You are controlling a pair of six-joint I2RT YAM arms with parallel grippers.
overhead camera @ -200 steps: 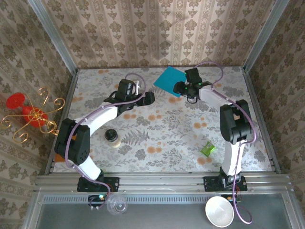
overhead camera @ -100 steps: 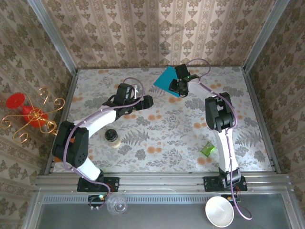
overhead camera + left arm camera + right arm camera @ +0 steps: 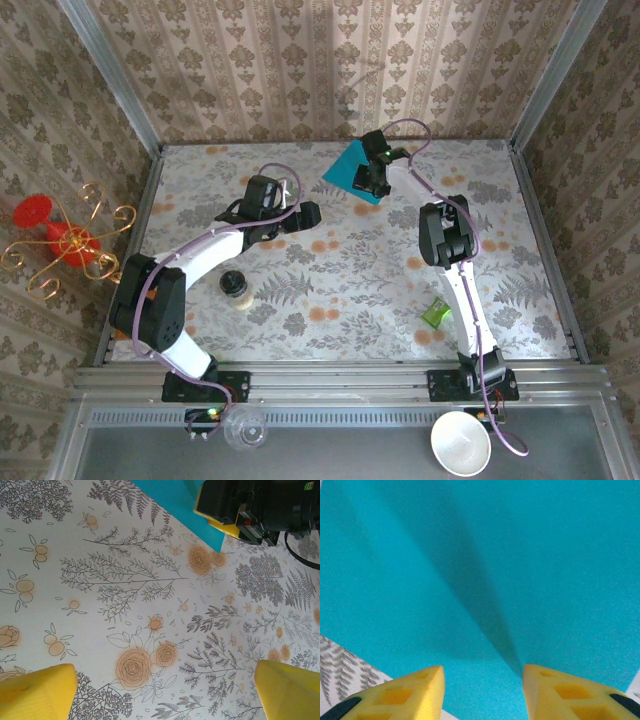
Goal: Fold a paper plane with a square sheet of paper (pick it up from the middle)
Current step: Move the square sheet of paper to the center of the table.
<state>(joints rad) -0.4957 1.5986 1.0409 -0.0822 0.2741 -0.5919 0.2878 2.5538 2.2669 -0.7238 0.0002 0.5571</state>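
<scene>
My left gripper and right gripper should squeeze the opposite edges of the square sheet (image 3: 345, 172) only after I slide it square to the tablecloth's middle (image 3: 352, 268), because it lies crooked at the back.
The square sheet of paper (image 3: 348, 170) is a teal square lying flat at the back of the table, right of centre. My right gripper (image 3: 372, 185) sits over its right part. In the right wrist view the paper (image 3: 470, 570) runs under my right gripper (image 3: 482, 670), whose yellow fingertips (image 3: 422, 685) stand apart, and a dark slanted band crosses the sheet. My left gripper (image 3: 308, 212) hovers open to the left of the paper. Its wrist view shows my left gripper (image 3: 166, 672) wide apart over bare cloth, with the paper's corner (image 3: 175, 505) ahead.
A small green wrapper (image 3: 436, 312) lies front right. A black-lidded jar (image 3: 234, 285) stands front left beside the left arm. Metal-framed walls (image 3: 150, 190) bound the flowered tablecloth (image 3: 330, 290). A white bowl (image 3: 460, 443) and a clear cup (image 3: 245, 430) sit below the front rail.
The right arm has reached further back and left, bringing its gripper more squarely over the paper. The left gripper has barely shifted.
</scene>
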